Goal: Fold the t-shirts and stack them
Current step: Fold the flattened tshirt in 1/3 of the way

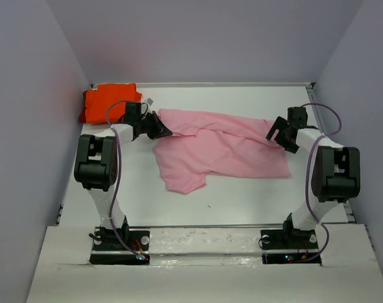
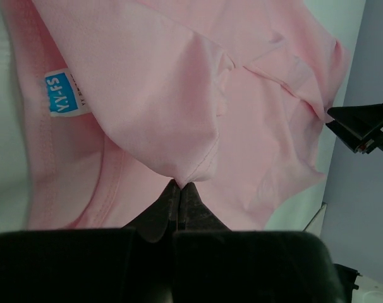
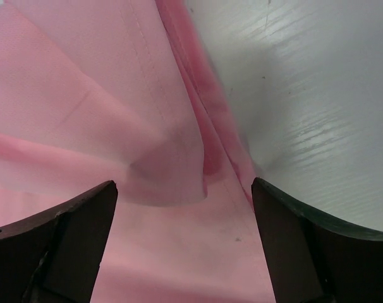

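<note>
I should pull the pinched flap (image 1: 184, 129) nearer with my left gripper to level the pink t-shirt's far folded edge (image 1: 172, 112), because that edge slants away at its end by my left gripper.
The light pink t-shirt (image 1: 220, 148) lies crumpled across the middle of the white table, partly folded over itself. My left gripper (image 1: 163, 130) is shut on a pinch of its left edge; the left wrist view shows the cloth (image 2: 179, 113) caught between the closed fingertips, with a blue size label near the collar. My right gripper (image 1: 277, 134) is open at the shirt's right edge; in the right wrist view its fingers (image 3: 84, 214) straddle a fold of pink cloth (image 3: 147, 145). The bright orange t-shirt (image 1: 109, 103) lies folded at the far left corner.
Pale lavender-grey walls enclose the table on the left, back and right. The arm bases (image 1: 119, 243) stand on the near ledge. Bare table (image 1: 242, 202) lies in front of the pink shirt.
</note>
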Tool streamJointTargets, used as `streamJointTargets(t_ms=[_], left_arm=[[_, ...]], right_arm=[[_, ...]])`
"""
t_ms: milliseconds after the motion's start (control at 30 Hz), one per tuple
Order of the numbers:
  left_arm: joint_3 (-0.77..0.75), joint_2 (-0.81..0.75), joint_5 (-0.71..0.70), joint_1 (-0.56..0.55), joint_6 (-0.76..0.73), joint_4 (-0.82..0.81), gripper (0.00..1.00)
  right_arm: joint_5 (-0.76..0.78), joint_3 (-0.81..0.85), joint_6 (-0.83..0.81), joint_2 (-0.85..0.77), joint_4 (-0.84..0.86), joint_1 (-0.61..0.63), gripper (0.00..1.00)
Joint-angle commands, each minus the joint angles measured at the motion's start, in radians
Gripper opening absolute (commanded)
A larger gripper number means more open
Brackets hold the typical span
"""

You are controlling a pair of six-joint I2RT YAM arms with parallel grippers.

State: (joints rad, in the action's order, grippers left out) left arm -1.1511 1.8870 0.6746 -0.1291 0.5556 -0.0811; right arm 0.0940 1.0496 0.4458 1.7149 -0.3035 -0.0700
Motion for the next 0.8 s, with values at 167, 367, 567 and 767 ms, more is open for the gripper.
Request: streamJointTargets(t_ms=[167,367,567,767], left_arm=[[-0.134,-0.198,0.042,0.039,0.072,-0.011,0.0],[-0.2,-0.183,0.037,0.04,0.073,0.027,0.0],[-0.171,-0.158,0.069,0.036,0.093,-0.013,0.0],[-0.141,-0.157,0.06,0.026,0.06,-0.009,0.0]], right_arm=[[-0.031,0.131,-0.012,-0.097,-0.005,0.009,0.93],[-0.054,0.216,-0.015,-0.011,-0.005,0.009,0.92],[-0.193,0.239,0.037,0.096,0.075,0.009,0.9],[-0.244,0.274,0.06,0.157,0.124,0.039,0.88]])
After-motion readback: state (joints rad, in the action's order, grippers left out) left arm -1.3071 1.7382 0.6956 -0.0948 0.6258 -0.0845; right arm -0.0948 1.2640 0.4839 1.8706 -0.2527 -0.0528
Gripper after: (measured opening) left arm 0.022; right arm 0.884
